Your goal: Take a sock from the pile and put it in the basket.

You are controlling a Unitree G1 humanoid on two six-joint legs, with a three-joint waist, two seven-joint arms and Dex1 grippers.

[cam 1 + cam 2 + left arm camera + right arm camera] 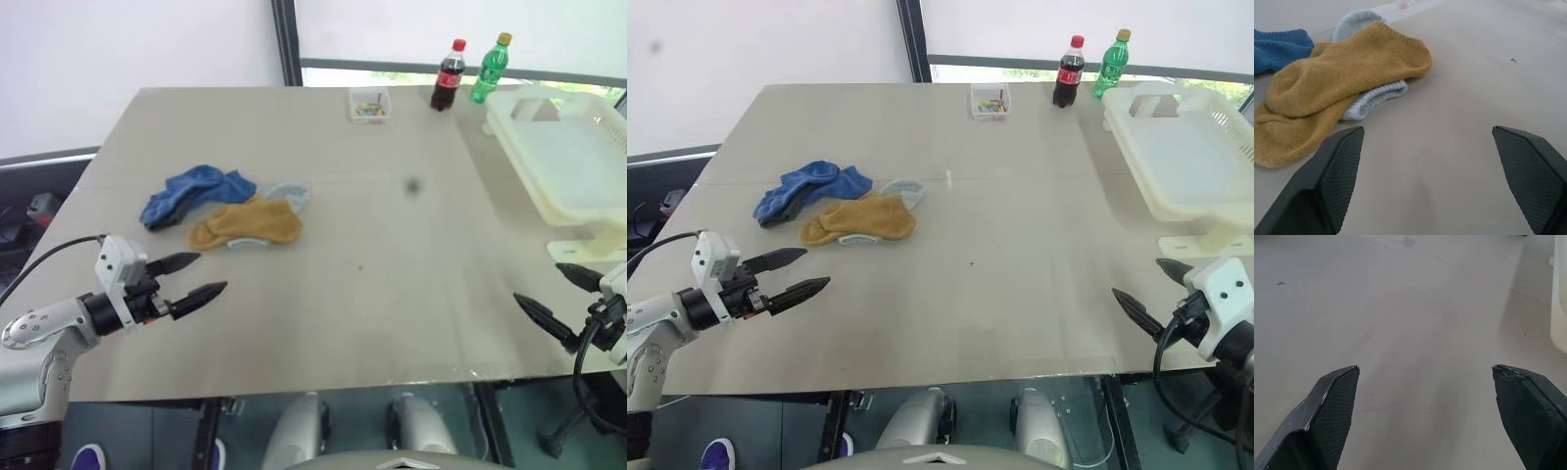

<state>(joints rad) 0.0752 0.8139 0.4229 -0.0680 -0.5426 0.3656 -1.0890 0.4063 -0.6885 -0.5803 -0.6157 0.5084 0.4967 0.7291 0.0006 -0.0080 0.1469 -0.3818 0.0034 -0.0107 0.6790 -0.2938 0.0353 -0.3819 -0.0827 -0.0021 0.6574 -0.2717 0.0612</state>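
The top yellow sock has another rounded yellow end sticking out beneath it, so I should expect its mate to stay behind when I pull.
The pile lies left of the table's middle: a mustard-yellow sock on top of a pale grey-blue sock, with a dark blue sock beside them. The yellow sock also appears close in the left wrist view. My left gripper hovers open over the table's near left, a short way in front of the pile, holding nothing. The white slotted basket stands at the table's far right. My right gripper is open and empty at the near right edge, in front of the basket.
A small clear box of coloured bits, a cola bottle and a green bottle stand along the far edge. A grey table spreads wide between the pile and the basket.
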